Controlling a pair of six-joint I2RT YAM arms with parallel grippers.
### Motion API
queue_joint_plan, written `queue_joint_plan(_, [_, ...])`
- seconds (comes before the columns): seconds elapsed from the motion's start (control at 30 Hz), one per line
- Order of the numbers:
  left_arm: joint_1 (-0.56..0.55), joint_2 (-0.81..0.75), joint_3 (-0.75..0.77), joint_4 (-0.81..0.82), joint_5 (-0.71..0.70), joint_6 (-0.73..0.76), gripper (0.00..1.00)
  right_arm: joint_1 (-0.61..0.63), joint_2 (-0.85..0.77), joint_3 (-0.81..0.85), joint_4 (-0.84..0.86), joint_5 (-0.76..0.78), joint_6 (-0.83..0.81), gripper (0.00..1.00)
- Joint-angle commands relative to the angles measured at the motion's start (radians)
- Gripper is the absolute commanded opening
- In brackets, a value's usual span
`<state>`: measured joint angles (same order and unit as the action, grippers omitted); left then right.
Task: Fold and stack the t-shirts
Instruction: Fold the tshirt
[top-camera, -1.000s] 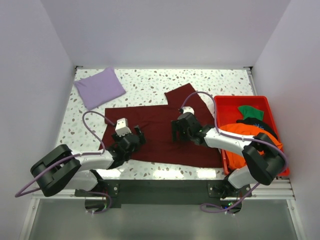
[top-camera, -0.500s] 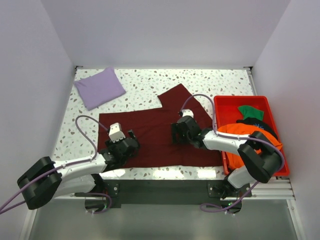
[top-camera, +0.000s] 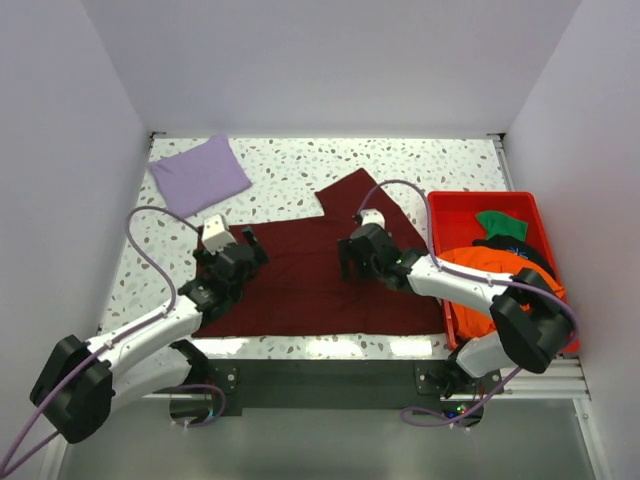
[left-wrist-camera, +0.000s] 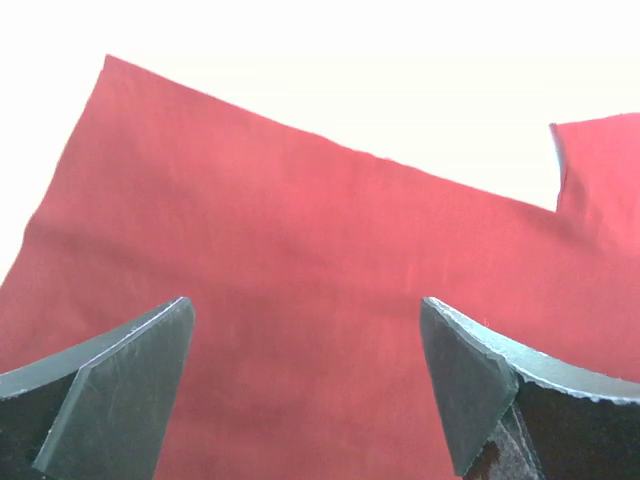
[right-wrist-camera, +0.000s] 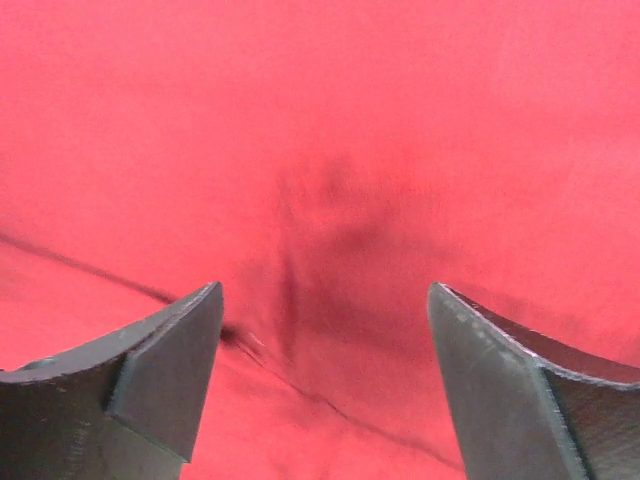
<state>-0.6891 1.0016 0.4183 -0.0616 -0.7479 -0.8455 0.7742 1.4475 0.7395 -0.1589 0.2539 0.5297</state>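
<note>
The maroon t-shirt's back sleeve (top-camera: 349, 194) is lying flat and clear of the bin. I keep moving my open right gripper toward its far corner (top-camera: 361, 173) and close the gripper there.
The dark maroon t-shirt (top-camera: 310, 280) lies spread flat on the speckled table, one sleeve pointing toward the back. My left gripper (top-camera: 245, 252) is open and empty over the shirt's left part; the left wrist view shows the cloth (left-wrist-camera: 300, 250) and its far edge between the jaws. My right gripper (top-camera: 352, 266) is open and empty over the shirt's middle, above a small crease in the cloth (right-wrist-camera: 320, 200). A folded lavender t-shirt (top-camera: 198, 174) lies at the back left. Orange (top-camera: 490, 275), green (top-camera: 501, 224) and black (top-camera: 525, 252) shirts are in the bin.
A red plastic bin (top-camera: 450, 210) stands at the right edge of the table, beside the shirt's right side. The white-lit table border runs along the front and back. Grey walls close in the left, back and right.
My left gripper has moved back and to the left along the shirt's left part. The shirt's left side has shifted left and flattened. My right gripper has stayed nearly in place.
</note>
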Motion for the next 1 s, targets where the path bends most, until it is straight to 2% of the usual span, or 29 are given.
queue_joint_plan(0.0, [0.140,-0.020,0.092,0.184,0.065,0.228,1.00,0.005,-0.033,0.193,-0.039,0.126,-0.066,0.88])
queue_joint_plan(0.13, [0.299,0.041,0.149,0.258,0.174,0.310,1.00,-0.024,0.055,0.355,-0.028,0.177,-0.161,0.89])
queue_joint_plan(0.17, [0.366,0.066,0.164,0.261,0.246,0.315,1.00,-0.048,0.077,0.415,-0.012,0.164,-0.187,0.89])
queue_joint_plan(0.27, [0.472,0.176,0.237,0.264,0.405,0.344,1.00,-0.122,0.194,0.532,-0.001,0.119,-0.220,0.89])
queue_joint_plan(0.47, [0.608,0.344,0.304,0.318,0.591,0.367,1.00,-0.274,0.425,0.765,0.006,0.005,-0.299,0.82])
queue_joint_plan(0.63, [0.654,0.376,0.304,0.336,0.644,0.367,1.00,-0.363,0.594,0.958,0.002,-0.059,-0.321,0.74])
queue_joint_plan(0.97, [0.663,0.358,0.274,0.310,0.665,0.353,1.00,-0.397,0.905,1.244,-0.094,-0.068,-0.381,0.66])
